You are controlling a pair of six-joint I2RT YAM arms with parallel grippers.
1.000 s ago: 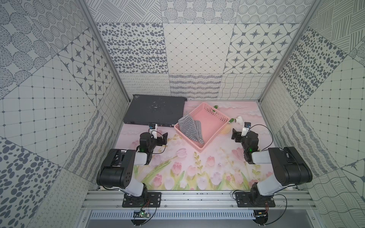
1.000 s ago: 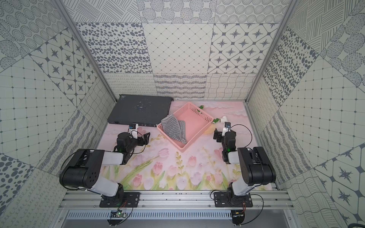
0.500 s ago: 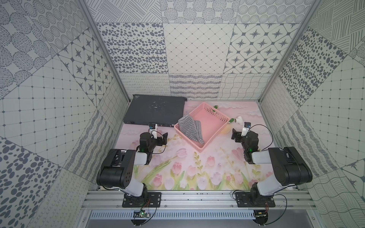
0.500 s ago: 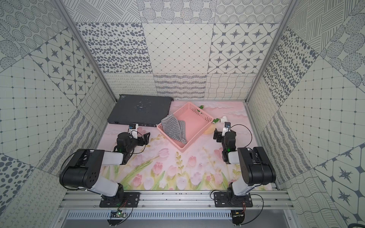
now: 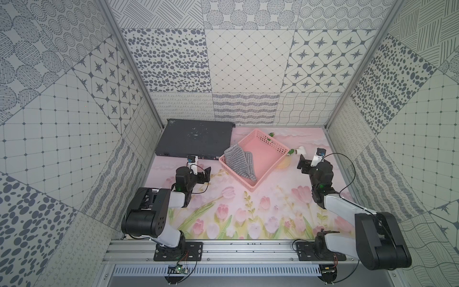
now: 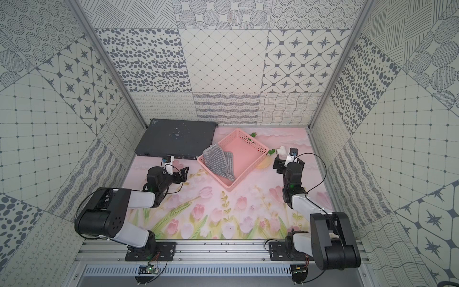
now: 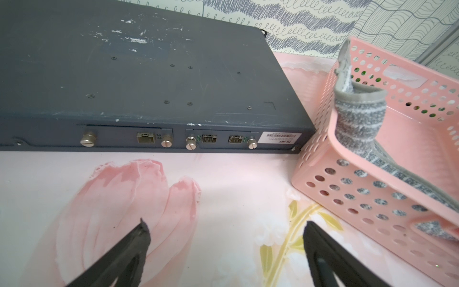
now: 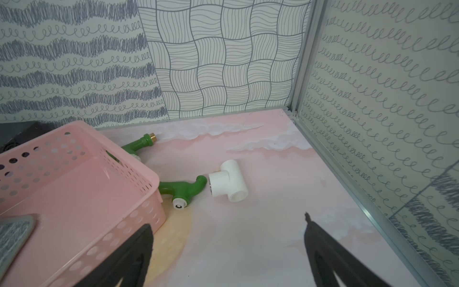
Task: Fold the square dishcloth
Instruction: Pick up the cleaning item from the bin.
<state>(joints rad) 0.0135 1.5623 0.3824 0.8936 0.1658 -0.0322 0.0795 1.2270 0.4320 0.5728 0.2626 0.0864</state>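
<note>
The basket's empty part [image 5: 265, 149] leaves the dishcloth's edge [image 5: 245, 156] open to the robot's right gripper, so it should next reach in until its fingers are on both sides of that edge and then close.
The square dishcloth [image 5: 239, 161], grey with thin pale stripes, lies crumpled in the pink basket [image 5: 263, 156], at its left end. Part of the cloth rides up over the basket's left rim [image 7: 357, 124], and one corner of the dishcloth [image 8: 15, 236] shows in the right wrist view. My left gripper [image 5: 202, 171] hovers low over the mat, left of the basket, open and empty [image 7: 225, 225]. Right of the basket, my right gripper [image 5: 310, 161] is open too, with only bare mat between its fingers [image 8: 228, 221]. Neither gripper touches the cloth.
A flat dark grey network device [image 5: 196, 136] lies at the back left, close to the basket's left corner. Two green pipe fittings [image 8: 183, 188] [image 8: 139, 145] and a white tee fitting [image 8: 228, 184] lie by the basket's right side. Patterned walls enclose the tulip-printed mat.
</note>
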